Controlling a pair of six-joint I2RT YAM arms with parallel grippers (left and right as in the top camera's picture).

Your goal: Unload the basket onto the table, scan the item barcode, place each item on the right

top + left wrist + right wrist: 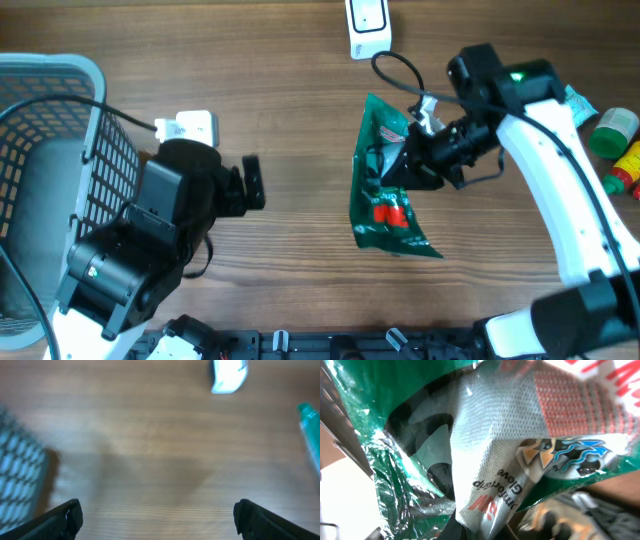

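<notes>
My left gripper should grab the packet's far end (376, 108) and turn the packet before scanning, because my right gripper covers the packet's side and only glove print (495, 480) faces out.
A green plastic packet of grey work gloves (385, 190) hangs above the middle of the table. My right gripper (408, 160) is shut on the packet's right side. In the right wrist view the packet (485, 450) fills the frame, showing a grey glove with printed lettering, and it covers my right gripper (482, 527). No barcode shows in any view. My left gripper (254, 184) stands open and empty to the left of the packet, next to the basket. In the left wrist view its fingertips (67, 516) are wide apart over bare wood, and the packet's edge (311, 430) shows at the right.
A white scanner-like device (368, 25) sits at the far edge, also seen as a white device (228, 375) from the left wrist. A grey basket (60, 80) stands at the left, my left arm's white wrist camera (190, 128) beside it. Bottles (612, 130) stand at the far right.
</notes>
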